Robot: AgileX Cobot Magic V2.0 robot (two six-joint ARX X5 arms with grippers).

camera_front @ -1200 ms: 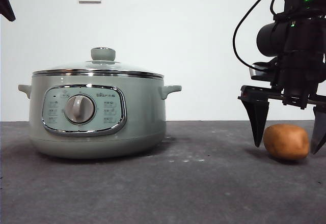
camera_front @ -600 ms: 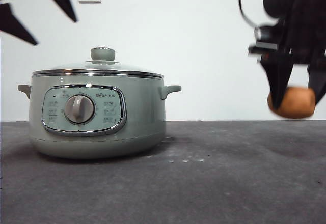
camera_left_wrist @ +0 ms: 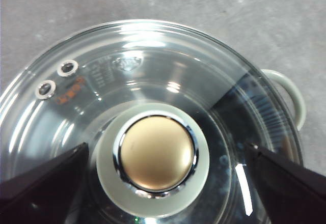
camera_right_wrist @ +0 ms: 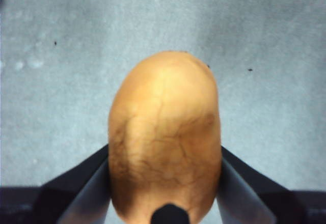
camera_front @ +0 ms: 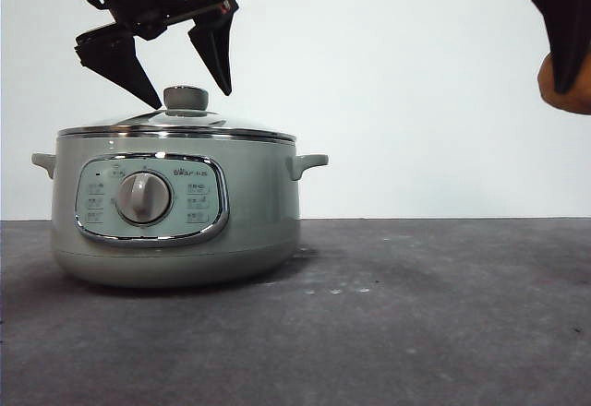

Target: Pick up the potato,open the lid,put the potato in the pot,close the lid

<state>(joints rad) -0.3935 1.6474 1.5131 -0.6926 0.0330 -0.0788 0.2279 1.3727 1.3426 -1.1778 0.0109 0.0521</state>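
Observation:
I am seeing only smooth, dark rings through the clear glass (camera_left_wrist: 216, 99), so I should expect an empty pot (camera_front: 175, 208) under the lid.
The pale green pot (camera_front: 175, 212) stands on the table at the left, with its glass lid (camera_front: 175, 122) on it. My left gripper (camera_front: 185, 92) hangs open just above the lid's green knob (camera_front: 186, 98), one jaw on each side of it. In the left wrist view the knob (camera_left_wrist: 155, 155) lies between the two spread jaws of the left gripper (camera_left_wrist: 163, 175), over the glass lid (camera_left_wrist: 153, 66). My right gripper (camera_front: 568, 74) is shut on the orange-brown potato (camera_front: 571, 83) and holds it high at the right edge. The right wrist view shows the potato (camera_right_wrist: 164, 137) clamped between the jaws.
The dark grey table (camera_front: 388, 314) stretches to the right of the pot. A white wall (camera_front: 397, 74) stands behind. The pot's side handle (camera_front: 309, 161) sticks out to the right; it also shows in the left wrist view (camera_left_wrist: 290, 96).
My right gripper closed on the potato and lifted it from the table to high at the right. My left gripper came in from the top left and now hangs over the lid's knob.

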